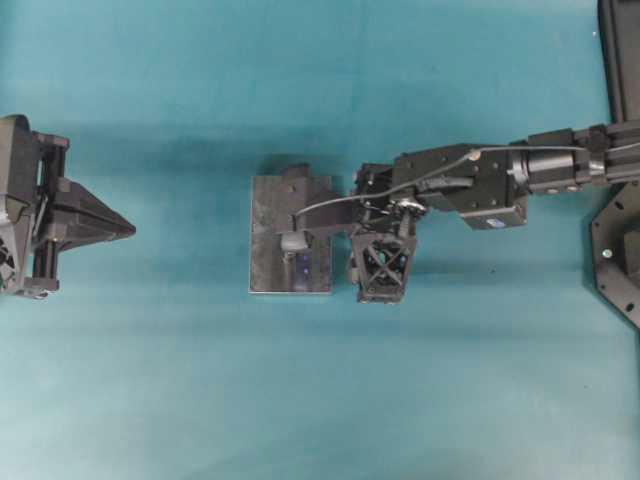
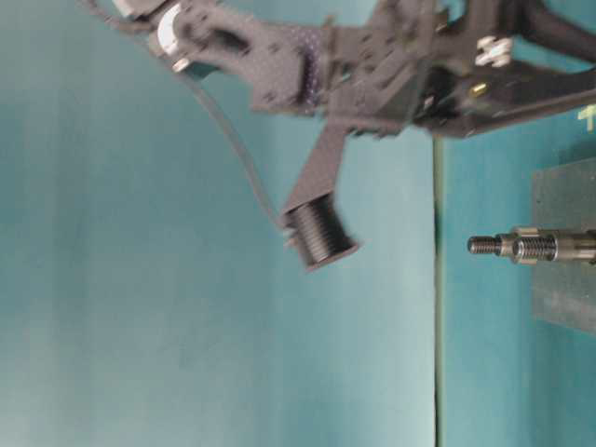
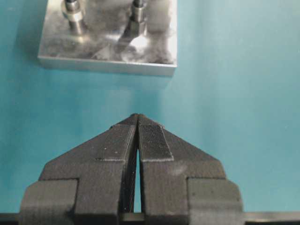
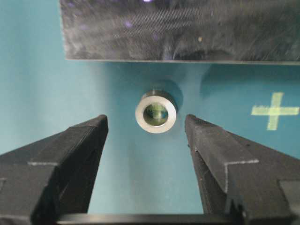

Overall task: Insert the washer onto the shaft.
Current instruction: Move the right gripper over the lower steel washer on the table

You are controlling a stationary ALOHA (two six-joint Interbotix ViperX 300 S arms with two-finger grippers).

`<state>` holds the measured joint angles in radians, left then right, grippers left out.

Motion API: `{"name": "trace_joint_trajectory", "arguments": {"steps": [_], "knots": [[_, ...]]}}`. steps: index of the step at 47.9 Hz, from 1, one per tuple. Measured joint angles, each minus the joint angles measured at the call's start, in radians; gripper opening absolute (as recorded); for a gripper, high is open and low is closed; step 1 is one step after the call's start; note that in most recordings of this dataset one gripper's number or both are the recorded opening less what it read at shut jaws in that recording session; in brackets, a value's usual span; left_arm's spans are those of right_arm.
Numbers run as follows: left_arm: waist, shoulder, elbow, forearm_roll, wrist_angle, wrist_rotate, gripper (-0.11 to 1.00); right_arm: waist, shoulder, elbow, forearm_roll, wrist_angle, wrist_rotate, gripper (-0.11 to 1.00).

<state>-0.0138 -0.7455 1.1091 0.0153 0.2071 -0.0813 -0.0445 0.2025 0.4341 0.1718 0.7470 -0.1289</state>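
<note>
Yellow can be seen through the hole (image 4: 156, 114), so the robot should expect another yellow plus mark hidden beneath the washer (image 4: 157, 111) when it lifts the washer.
The washer (image 4: 156, 111), a small steel ring, lies flat on the teal table just in front of the metal base plate's (image 4: 187, 28) edge. My right gripper (image 4: 145, 121) is open above it, one finger on each side, not touching it. In the overhead view the right gripper (image 1: 348, 208) hangs at the plate's (image 1: 270, 270) right edge and hides the washer. The threaded shaft (image 2: 521, 247) stands on the plate and also shows in the left wrist view (image 3: 72, 14). My left gripper (image 3: 137, 117) is shut and empty, well short of the plate (image 3: 108, 65).
A second steel post (image 3: 136, 18) stands on the plate beside the shaft. A yellow plus mark (image 4: 274, 111) is on the table right of the washer. The left gripper (image 1: 125, 228) rests at the far left of the table.
</note>
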Motion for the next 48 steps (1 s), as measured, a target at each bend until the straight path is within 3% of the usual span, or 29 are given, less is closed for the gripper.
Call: {"name": "trace_joint_trajectory", "arguments": {"steps": [12,27,32,40,48], "knots": [[0.0,0.0,0.002,-0.002,0.002,0.0,0.0,0.005,0.0,0.046,0.0,-0.103,0.041,0.69],[-0.002,0.0,0.002,-0.002,0.002,0.0,0.0,0.025,0.012,0.049,-0.005,-0.103,0.041,0.66],[-0.002,0.0,0.002,0.0,0.002,0.0,0.0,0.034,0.015,0.049,-0.009,-0.101,0.041,0.58],[-0.002,0.0,0.002,0.0,0.002,0.0,0.0,0.035,0.017,0.048,-0.014,-0.098,0.041,0.34],[-0.002,0.0,0.002,-0.002,0.002,0.0,0.0,0.037,0.018,0.048,-0.017,-0.1,0.043,0.34]]}}
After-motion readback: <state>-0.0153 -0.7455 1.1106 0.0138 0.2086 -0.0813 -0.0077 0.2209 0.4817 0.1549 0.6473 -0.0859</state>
